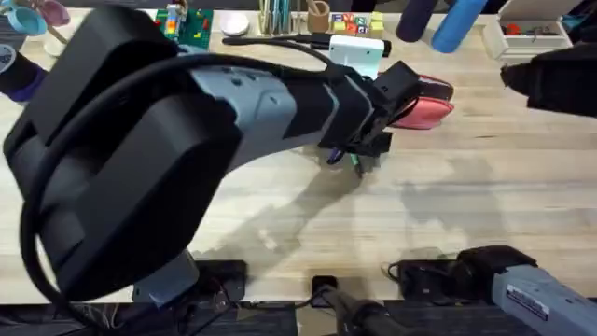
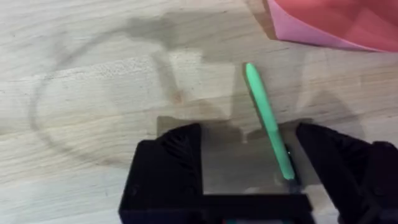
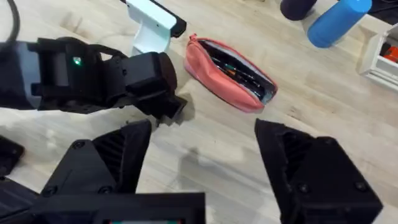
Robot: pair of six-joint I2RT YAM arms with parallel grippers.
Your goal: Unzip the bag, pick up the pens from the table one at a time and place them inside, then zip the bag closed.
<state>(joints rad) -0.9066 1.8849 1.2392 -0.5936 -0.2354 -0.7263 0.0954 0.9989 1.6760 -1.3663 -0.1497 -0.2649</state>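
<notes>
My left gripper still needs to close on the green pen before lowering it in, and the coral-pink bag (image 1: 425, 114) should stay open and take it lengthwise, since the bag's dark opening (image 1: 436, 88) gapes by itself.
The coral-pink bag (image 3: 230, 71) lies on the light-wood table (image 1: 466, 196) with its zipper open and dark things showing inside; the overhead view has the bag (image 1: 427, 109) right of the middle. The green pen (image 2: 267, 118) lies flat on the wood beside a corner of the bag (image 2: 336, 22). My left gripper (image 2: 249, 158) is open and low over the pen, whose near end sits between the fingers, close to one of them. From above, the left gripper (image 1: 359, 157) is just left of the bag. My right gripper (image 3: 205, 162) hangs open and empty, back from the bag.
A blue cylinder (image 1: 457, 23) and a dark purple one stand behind the bag. A white tray (image 1: 532, 33) sits at the back right, and racked teal pens (image 1: 275, 14) and coloured blocks at the back edge. The left arm (image 1: 140, 159) looms across the left half.
</notes>
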